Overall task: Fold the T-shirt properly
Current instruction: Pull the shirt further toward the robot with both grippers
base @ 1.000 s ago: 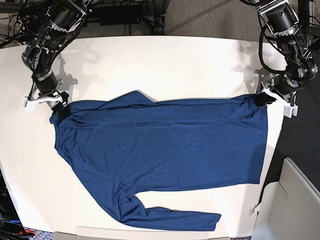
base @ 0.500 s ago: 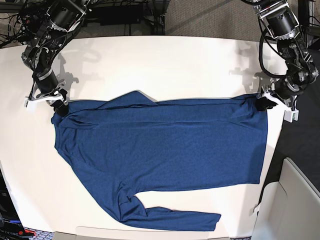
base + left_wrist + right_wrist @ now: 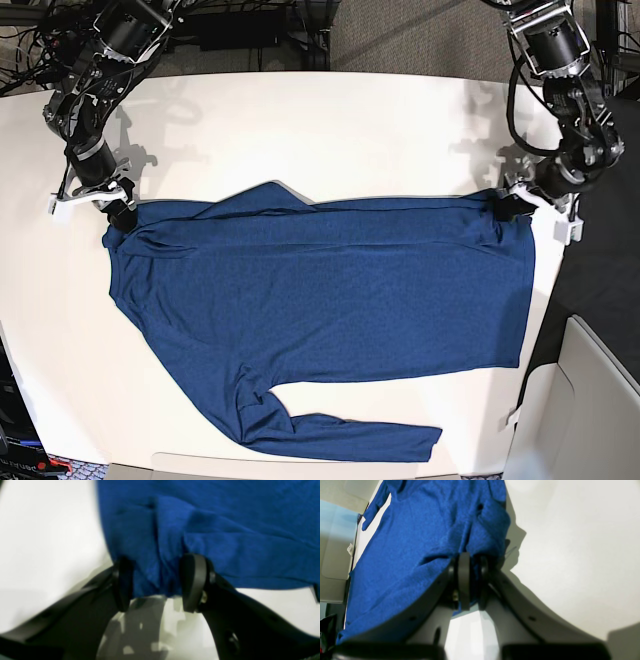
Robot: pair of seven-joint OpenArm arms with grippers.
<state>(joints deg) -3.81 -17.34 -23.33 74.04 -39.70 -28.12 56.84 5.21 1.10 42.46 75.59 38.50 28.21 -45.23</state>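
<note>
Next, I close my left gripper's open fingers on the bunched cloth (image 3: 156, 573), as the T-shirt's corner (image 3: 515, 230) lies loose between them, before both grippers pull the T-shirt back.
The T-shirt (image 3: 330, 290), dark blue with long sleeves, lies spread flat across the white table, one sleeve trailing toward the front edge. In the base view my right gripper (image 3: 118, 212) sits at the shirt's far left corner. The right wrist view shows that gripper (image 3: 472, 580) shut, a fold of the shirt (image 3: 420, 530) pinched between its fingers. My left gripper (image 3: 510, 207) is at the shirt's far right corner. In the left wrist view it (image 3: 157, 585) stands open, with bunched shirt cloth (image 3: 225, 530) lying loosely between the spread fingers.
The white table (image 3: 330, 130) ends just right of the shirt, with dark floor beyond. A pale grey panel (image 3: 590, 400) stands at the lower right. Cables and arm bases crowd the table's far edge.
My right gripper has shut on the shirt's left corner. My left gripper has shifted slightly left at the right corner and its jaws have spread wider. The shirt has barely moved.
</note>
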